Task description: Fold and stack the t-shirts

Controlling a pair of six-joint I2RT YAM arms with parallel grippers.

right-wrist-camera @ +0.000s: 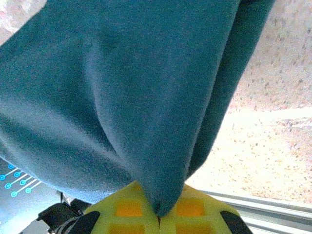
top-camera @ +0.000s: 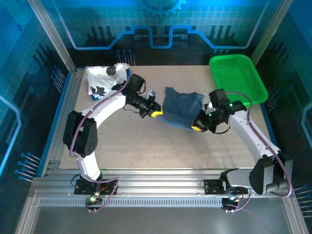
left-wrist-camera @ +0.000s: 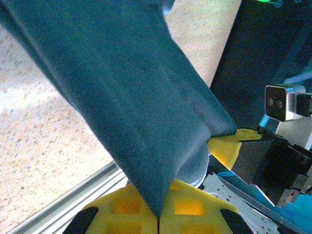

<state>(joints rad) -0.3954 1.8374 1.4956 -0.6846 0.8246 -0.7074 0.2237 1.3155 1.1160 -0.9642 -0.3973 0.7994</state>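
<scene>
Both ends of the slate-blue t-shirt's near edge (top-camera: pixel 176 124) are in my grippers, so my right gripper goes on carrying that edge toward the t-shirt's far edge (top-camera: pixel 185 92) until the two edges meet.
The slate-blue t-shirt (top-camera: pixel 181 108) hangs bunched between my two grippers over the middle of the table. My left gripper (top-camera: pixel 155 114) is shut on its left edge, the cloth pinched to a point between the yellow pads (left-wrist-camera: pixel 122 207). On the other side my right gripper (top-camera: pixel 197 127) is shut on the shirt's right edge, blue fabric (right-wrist-camera: pixel 146 97) draping away from the yellow pads (right-wrist-camera: pixel 195 209). The white t-shirt (top-camera: pixel 105 78) with black-and-blue print lies crumpled at the far left corner, behind the left arm.
A bright green mesh basket (top-camera: pixel 237 77) stands at the far right corner. Metal rails (top-camera: pixel 161 173) border the speckled tabletop along the near edge. Bare table lies in front of the held shirt.
</scene>
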